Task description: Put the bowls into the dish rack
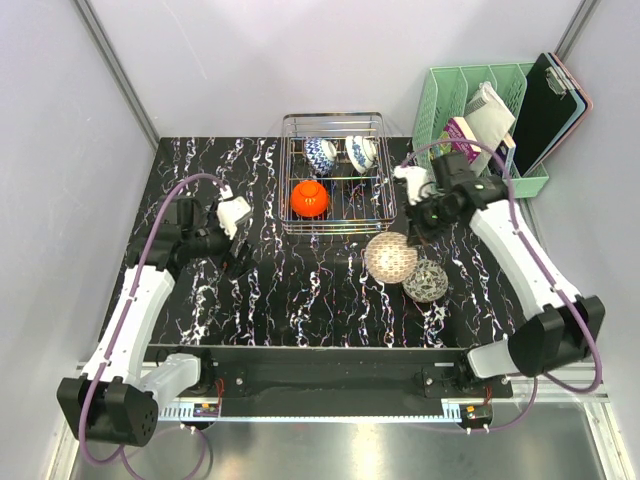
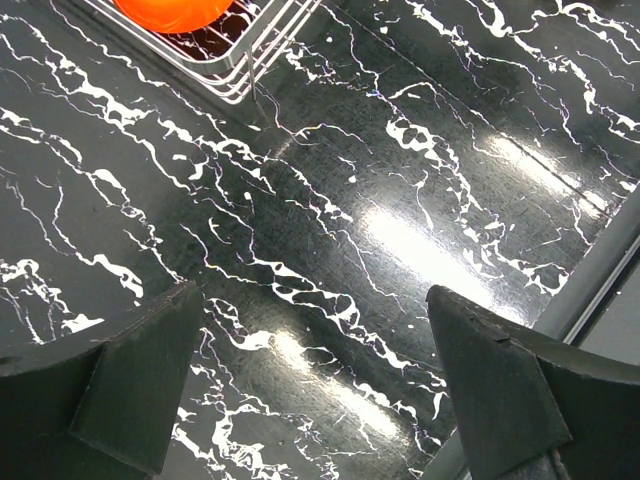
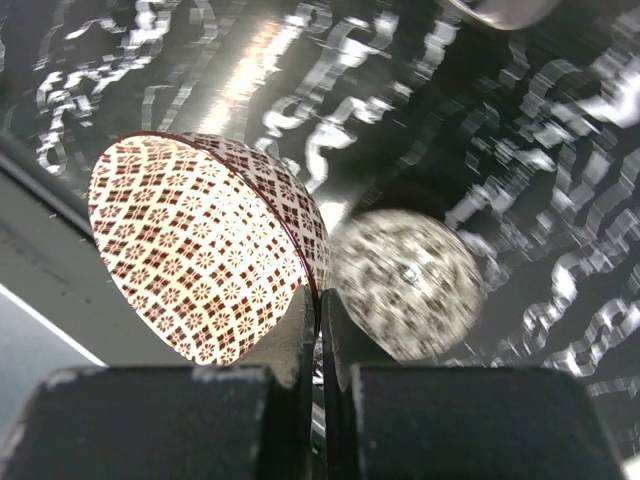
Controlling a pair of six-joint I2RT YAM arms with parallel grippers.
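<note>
The table before the dish rack (image 1: 312, 276) is clear beside the robot's empty left gripper, so the right gripper goes on carrying the pinkish bowl there (image 1: 301, 273) until the bowl rests.
The wire dish rack (image 1: 333, 225) stands at the back middle and holds two blue-and-white bowls (image 1: 320, 154) (image 1: 362, 152) and the orange-red bowl (image 1: 310, 198). My right gripper (image 1: 412, 237) is shut on the rim of a pinkish net-patterned bowl (image 1: 391, 257), held tilted above the table, right of the rack; it shows large in the right wrist view (image 3: 200, 250). The other net-patterned bowl (image 1: 425, 280) sits on the table below it, blurred in the right wrist view (image 3: 405, 283). My left gripper (image 1: 240, 257) is open and empty over bare table, left of the rack.
A mint-green slotted organiser (image 1: 480, 110) with books and a dark clipboard (image 1: 550, 100) stands at the back right. The rack's corner (image 2: 250, 60) and the orange-red bowl (image 2: 175, 12) show at the top of the left wrist view. The table (image 1: 300, 290) is black marble-patterned.
</note>
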